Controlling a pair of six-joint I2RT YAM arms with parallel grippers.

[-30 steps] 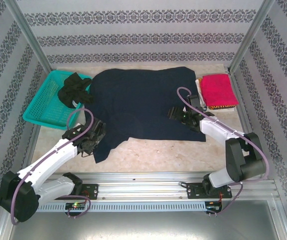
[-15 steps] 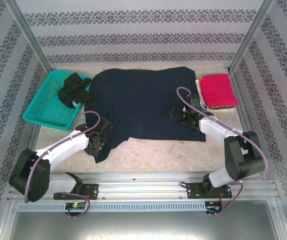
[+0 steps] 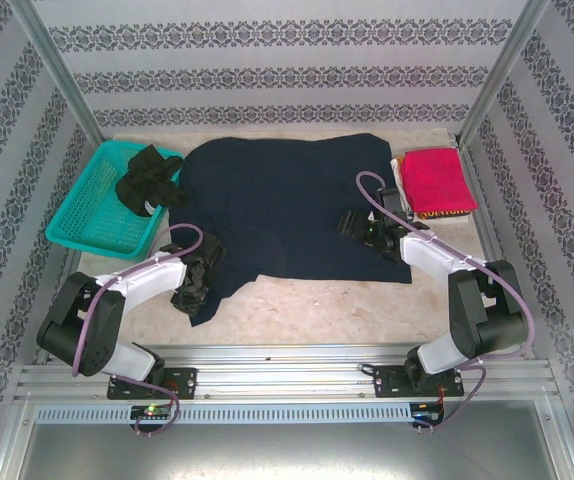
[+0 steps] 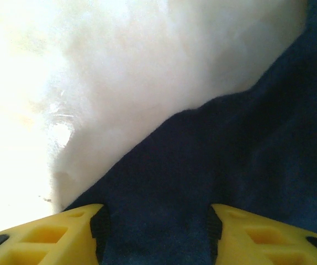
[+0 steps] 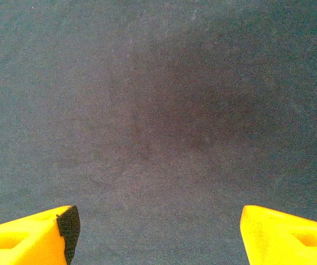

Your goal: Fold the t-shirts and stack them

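Observation:
I see that the navy t-shirt lies spread flat [image 3: 279, 205], so when I carry its near edge [image 3: 335, 279] away, that edge will fold over and the t-shirt's far part will stay down.
A large navy t-shirt [image 3: 287, 210] lies spread flat across the middle of the table. My left gripper [image 3: 195, 280] is down on its near left corner. In the left wrist view the left gripper [image 4: 154, 234] has its jaws partly open, with navy cloth [image 4: 214, 165] filling the gap between them. My right gripper [image 3: 350, 224] hovers low over the shirt's right half. It shows open [image 5: 158, 237] above flat cloth [image 5: 158, 110], with nothing between its fingers. A folded pinkish-red t-shirt [image 3: 435, 180] lies at the right. A black t-shirt [image 3: 147, 178] hangs crumpled over the basket.
The teal mesh basket [image 3: 87, 225] stands at the left, touching the navy shirt's sleeve. The red shirt rests on other folded cloth [image 3: 442, 213] by the right frame post. Bare tabletop [image 3: 307, 305] runs along the front. Patterned walls close off three sides.
My left arm has swung in and down onto the navy shirt's near left corner, and its jaws have narrowed. The right arm has barely moved.

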